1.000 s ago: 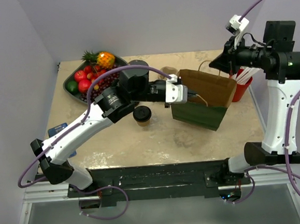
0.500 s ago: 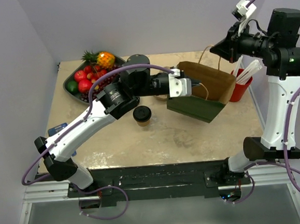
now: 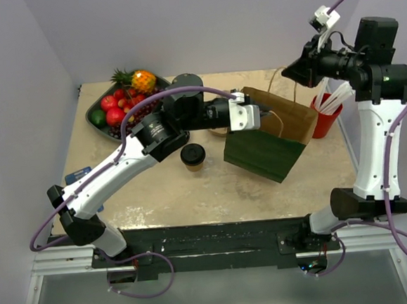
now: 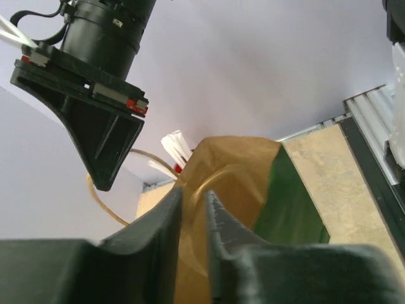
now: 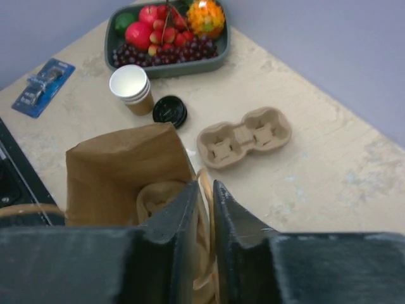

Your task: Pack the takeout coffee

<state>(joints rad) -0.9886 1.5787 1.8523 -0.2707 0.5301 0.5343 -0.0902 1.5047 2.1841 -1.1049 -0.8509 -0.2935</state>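
Observation:
My two grippers are already opening around the twine handles [image 3: 273, 80], and the bag [image 3: 263, 151] hangs tilted above the table. So next it will drop onto the table, and I will need to grip the handles again to lift it.
A kraft-tan cup with a black lid [image 3: 192, 156] stands on the table left of the paper bag [image 3: 261, 152]. The bag is green outside and kraft inside, and hangs tilted. My left gripper [image 3: 253, 116] is opening around the bag's near twine handle, with twine between its fingers [image 4: 193, 197]. My right gripper [image 3: 290, 72] is opening around the bag's other twine handle [image 5: 205, 190], above its far side. The right wrist view shows a stack of open cups [image 5: 130, 85], white inside. Beside it is a black lid [image 5: 169, 111]; I cannot tell if a cup is under it. A tan pulp shape [image 5: 157, 197] lies inside the bag [image 5: 120, 168].
A pulp two-cup carrier [image 5: 244, 136] lies on the table beyond the bag. A fruit tray [image 3: 95, 104] sits at the back left. A red cup of white straws [image 3: 328, 117] stands right of the bag. A blue packet [image 3: 78, 176] lies at the left edge.
My left gripper has risen with the bag. The bag has tilted, its green side now faces up and its bottom has swung toward the near edge. The lidded cup has not moved.

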